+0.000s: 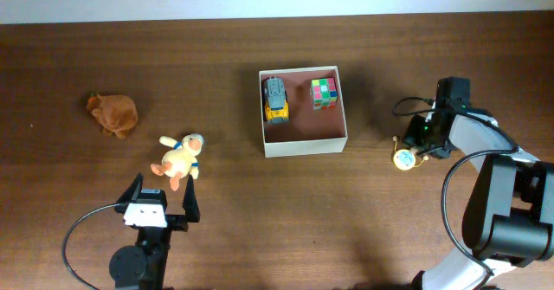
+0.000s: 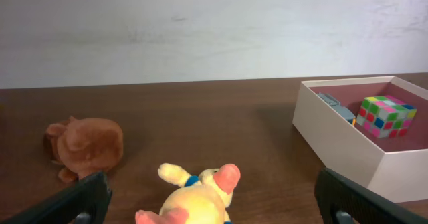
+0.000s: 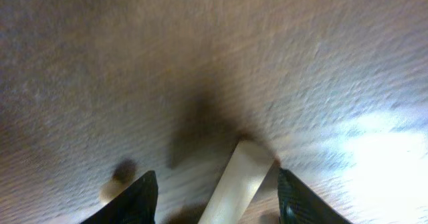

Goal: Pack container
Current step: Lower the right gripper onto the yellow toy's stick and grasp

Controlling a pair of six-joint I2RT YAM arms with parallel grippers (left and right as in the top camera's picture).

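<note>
The round yellow toy's pale handle (image 3: pixel 235 188) lies at a slant between my right gripper's fingers. Next, I turn my gripper to line up with it and close on the handle's end (image 3: pixel 251 156) before I lift.
The container (image 1: pixel 305 145), a square off-white box with a reddish-brown inside, holds a toy truck (image 1: pixel 275 98) and a colour cube (image 1: pixel 324 92); it also shows in the left wrist view (image 2: pixel 348 150). A yellow duck plush (image 1: pixel 179 157) lies just ahead of my open, empty left gripper (image 1: pixel 160 205). In the left wrist view the duck (image 2: pixel 197 200) lies between the finger tips (image 2: pixel 214 207). My right gripper (image 1: pixel 414 143) is low over the table, right of the container, next to a small round yellow toy (image 1: pixel 403 158). In the blurred right wrist view its fingers (image 3: pixel 215 197) are apart around a pale object (image 3: pixel 237 180).
A brown plush (image 1: pixel 112 113) lies at the far left and shows in the left wrist view (image 2: pixel 85 145). A pale wall runs behind the table's far edge. Bare wood lies between the duck and the container.
</note>
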